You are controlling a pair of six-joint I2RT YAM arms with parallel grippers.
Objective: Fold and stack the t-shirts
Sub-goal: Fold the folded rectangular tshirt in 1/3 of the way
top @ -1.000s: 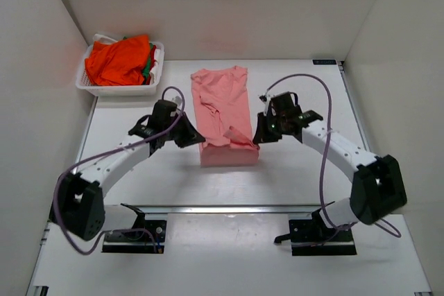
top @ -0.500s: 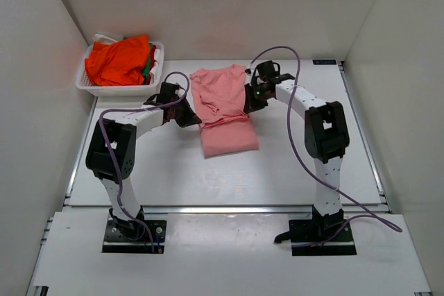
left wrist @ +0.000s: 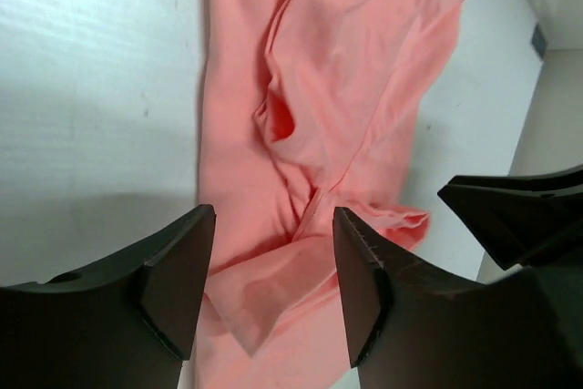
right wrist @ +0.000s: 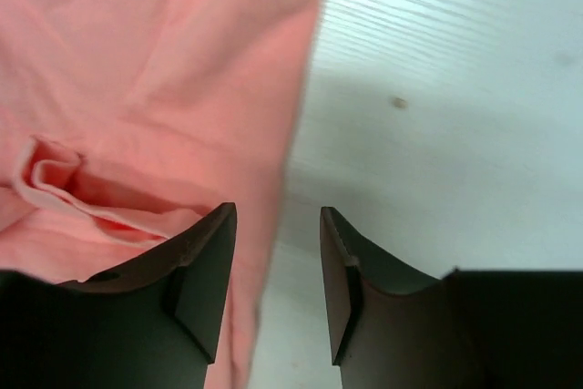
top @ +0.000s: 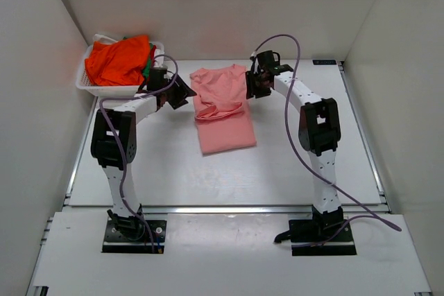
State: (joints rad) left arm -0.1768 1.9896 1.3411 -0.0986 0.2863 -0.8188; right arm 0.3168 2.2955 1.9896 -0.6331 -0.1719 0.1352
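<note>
The salmon-pink t-shirt's near half (top: 227, 135) is lying smooth. It will fold over and cover the rumpled fold (top: 220, 110) when I bring the t-shirt's hem outward.
A salmon-pink t-shirt (top: 223, 119) lies in the middle of the table, folded over on itself with a rumpled ridge across its far half. My left gripper (top: 182, 93) hovers at its left edge, open, with loose pink cloth (left wrist: 346, 88) showing below and beyond the fingers. At the right edge my right gripper (top: 248, 88) is open too, and the pink cloth's edge (right wrist: 155, 61) runs under its left finger. Neither holds anything. A bright orange t-shirt (top: 119, 60) with a bit of green lies in the basket.
The white slotted basket (top: 114, 89) stands at the back left, close behind my left gripper. White walls enclose the table at the back and both sides. My right gripper's dark fingers (left wrist: 528, 216) show at the right of the left wrist view.
Both grippers carried the shirt's near part toward the far end, then opened and let the cloth go. The shirt now lies shorter, doubled over.
</note>
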